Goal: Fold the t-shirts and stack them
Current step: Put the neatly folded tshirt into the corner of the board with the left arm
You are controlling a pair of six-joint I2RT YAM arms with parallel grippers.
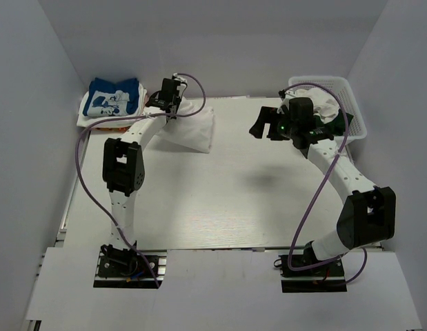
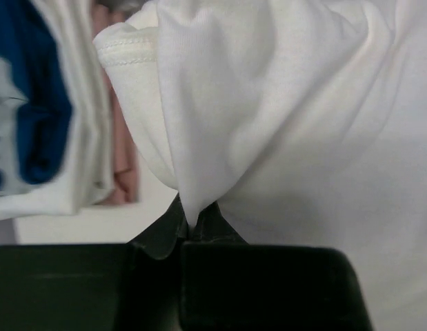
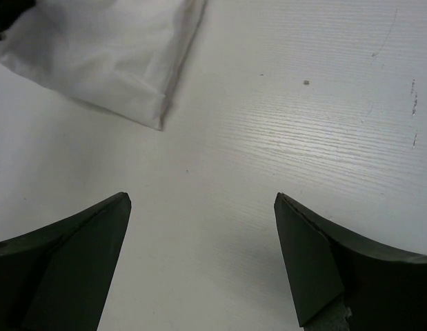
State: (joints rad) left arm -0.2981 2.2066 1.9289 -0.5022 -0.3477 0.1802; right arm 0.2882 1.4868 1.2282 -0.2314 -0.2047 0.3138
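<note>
The robot's left gripper is pinching the folded white t-shirt by its edge [image 2: 187,165] nearest the stack, so the robot should go on carrying it until it covers the blue t-shirt [image 1: 112,98].
A folded white t-shirt [image 1: 192,127] hangs from my left gripper [image 1: 173,110] at the back left of the table, its lower edge on the tabletop. In the left wrist view the gripper [image 2: 193,224] is shut on a pinch of this white cloth [image 2: 282,117]. Left of it lies a stack with a blue t-shirt with white cartoon print [image 1: 114,96] on top; the stack [image 2: 41,117] shows white, blue and orange-pink layers. My right gripper [image 1: 263,128] is open and empty above the table's back right; its wrist view [image 3: 203,258] shows a corner of the white shirt [image 3: 103,48].
A white plastic basket [image 1: 350,103] with more white cloth stands at the back right, behind my right arm. Grey walls close the table on the left, back and right. The tabletop [image 1: 227,200] is white wood grain.
</note>
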